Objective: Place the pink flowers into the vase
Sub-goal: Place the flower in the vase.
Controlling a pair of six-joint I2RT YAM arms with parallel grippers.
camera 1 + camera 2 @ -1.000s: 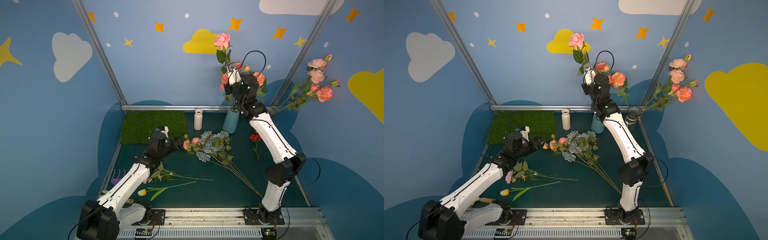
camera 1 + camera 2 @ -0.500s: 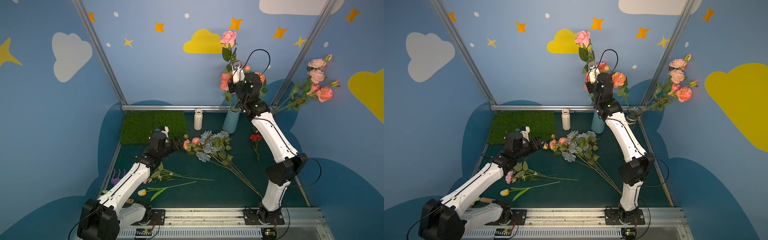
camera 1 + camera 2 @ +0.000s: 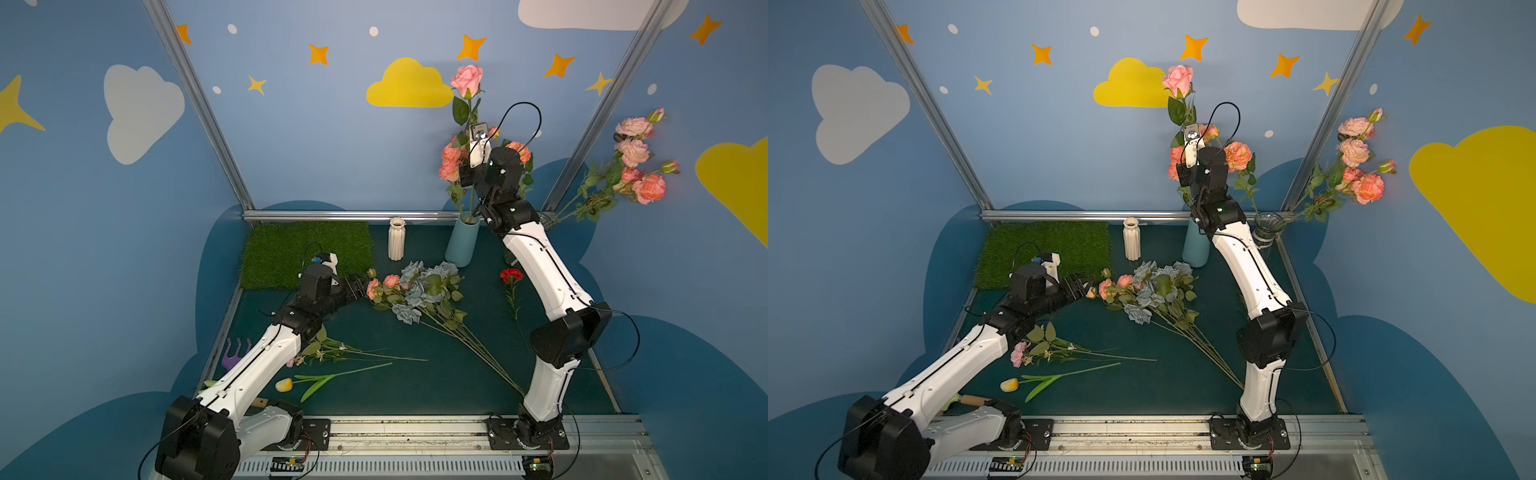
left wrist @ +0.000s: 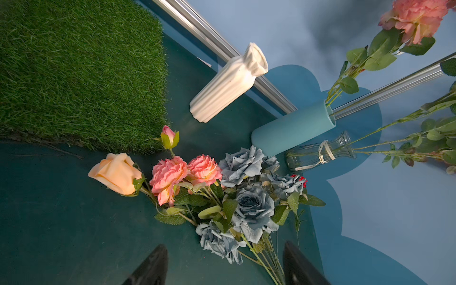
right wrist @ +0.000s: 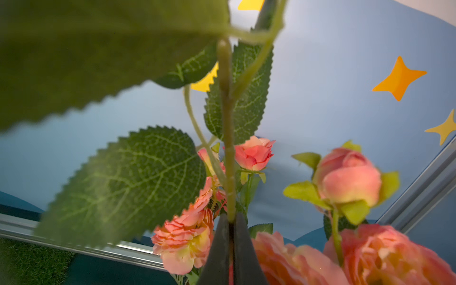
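The tall pink rose (image 3: 466,80) is upright over the light blue vase's opening (image 3: 468,217), so my right gripper keeps lowering it until it sits among the coral-pink flowers, and then lets go.
A tall pink rose (image 3: 467,79) stands above the light blue vase (image 3: 462,243) at the back. My right gripper (image 5: 230,219) is shut on its green stem (image 5: 228,148), high among coral-pink blooms (image 3: 451,162) that stand in that vase. The stem's lower end is hidden behind the gripper. More pink flowers (image 3: 382,284) lie on the table beside the grey-blue roses (image 3: 419,286); in the left wrist view they are the two pink blooms (image 4: 170,177). My left gripper (image 4: 225,261) hovers open just left of them in both top views, nothing between its fingers.
A white ribbed vase (image 3: 396,245) stands left of the blue one, beside a grass mat (image 3: 307,249). A glass vase (image 3: 1266,230) at the back right holds pink flowers (image 3: 636,166). A red carnation (image 3: 512,275), a yellow tulip (image 3: 284,385) and a purple rake (image 3: 237,353) lie on the table.
My right gripper has carried the pink rose a little to the right, and the rose stands more upright over the blue vase. The left arm has not moved.
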